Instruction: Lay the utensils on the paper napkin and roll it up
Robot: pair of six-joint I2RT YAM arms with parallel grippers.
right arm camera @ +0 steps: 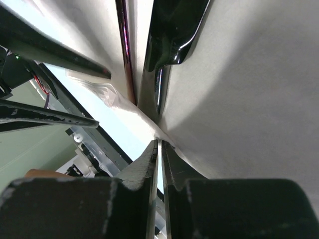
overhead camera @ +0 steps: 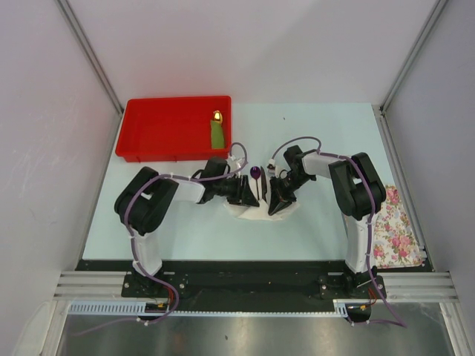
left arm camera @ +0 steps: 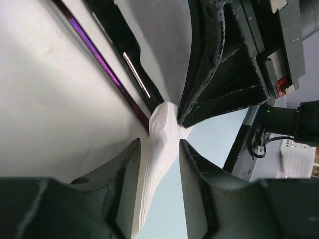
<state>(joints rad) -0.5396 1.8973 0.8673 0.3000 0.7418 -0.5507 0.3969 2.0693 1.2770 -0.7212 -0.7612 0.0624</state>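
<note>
My left gripper should pinch the napkin fold over the utensils' handle ends (left arm camera: 162, 113), where my right gripper is pressing it down, so that my right gripper is free for the napkin's side (overhead camera: 292, 211).
The white paper napkin (overhead camera: 251, 212) lies bunched at the table's middle, between both grippers. The spoon's purple bowl (overhead camera: 255, 173) sticks out of its far end. In the left wrist view the napkin (left arm camera: 45, 109) is folded up around the dark spoon handle (left arm camera: 97, 52) and the black knife (left arm camera: 130, 62). My left gripper (left arm camera: 159, 144) is open, with a napkin fold lying loose between its fingers, against the left one. My right gripper (right arm camera: 160, 144) is pinched on the napkin (right arm camera: 249, 99) edge, right below the spoon handle (right arm camera: 124, 50) and knife (right arm camera: 172, 30).
A red tray (overhead camera: 159, 133) stands at the back left and holds the green piece with a gold tip (overhead camera: 217, 130). A flower-printed cloth (overhead camera: 393, 230) lies at the table's right edge. The two grippers (overhead camera: 261, 196) nearly touch each other.
</note>
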